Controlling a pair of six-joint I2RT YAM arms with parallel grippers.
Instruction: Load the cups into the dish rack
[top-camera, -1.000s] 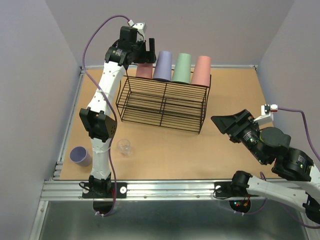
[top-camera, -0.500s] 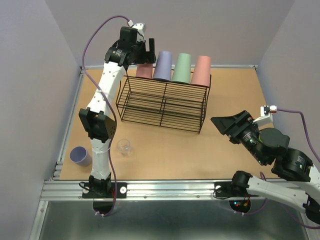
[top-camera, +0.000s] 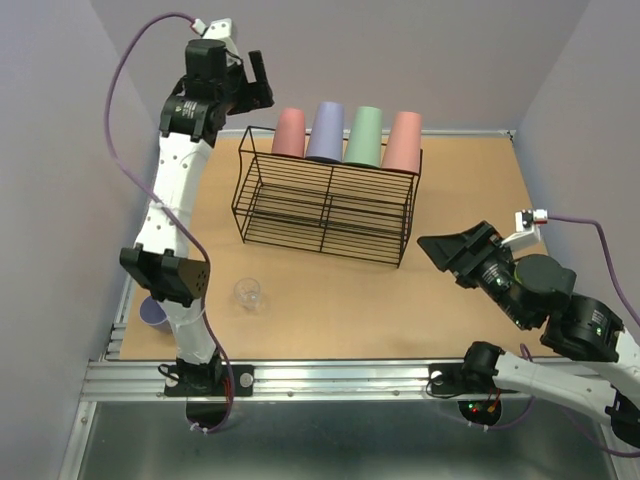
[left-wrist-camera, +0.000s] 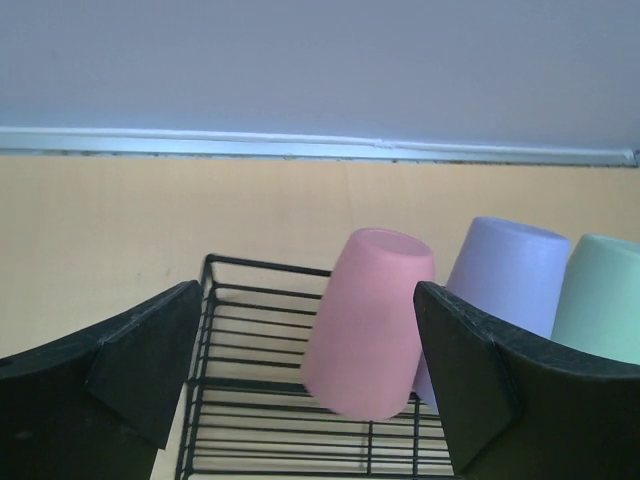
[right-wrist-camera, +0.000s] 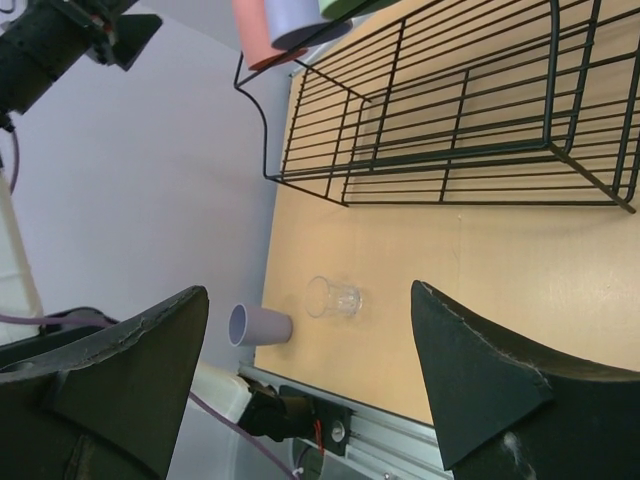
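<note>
I should continue to move my right gripper toward the cup's rim (top-camera: 257, 289) until its open fingers straddle it, because the clear cup (top-camera: 248, 294) stands upright, free of the rack.
The black wire dish rack (top-camera: 330, 165) stands at the middle back of the table. Four cups sit upside down on its top: a pink cup (top-camera: 290, 132), a lavender cup (top-camera: 326, 131), a green cup (top-camera: 365, 136) and a second pink cup (top-camera: 404, 141). A small clear cup (top-camera: 249, 294) stands upright on the table near the left arm. Another lavender cup (top-camera: 152, 312) stands at the near left, partly hidden by that arm. My left gripper (top-camera: 252, 80) is open and empty, raised left of the rack. In the left wrist view the pink cup (left-wrist-camera: 368, 325) shows between its fingers but well beyond them. My right gripper (top-camera: 447, 253) is open and empty, right of the rack.
The right wrist view shows the clear cup (right-wrist-camera: 333, 297), the lavender cup (right-wrist-camera: 259, 325) and the rack (right-wrist-camera: 400, 165). Grey walls close in the table at the back and both sides. A metal rail runs along the near edge.
My left gripper has drawn up and to the left, away from the left pink cup, which stays on the rack. The right arm has barely moved.
</note>
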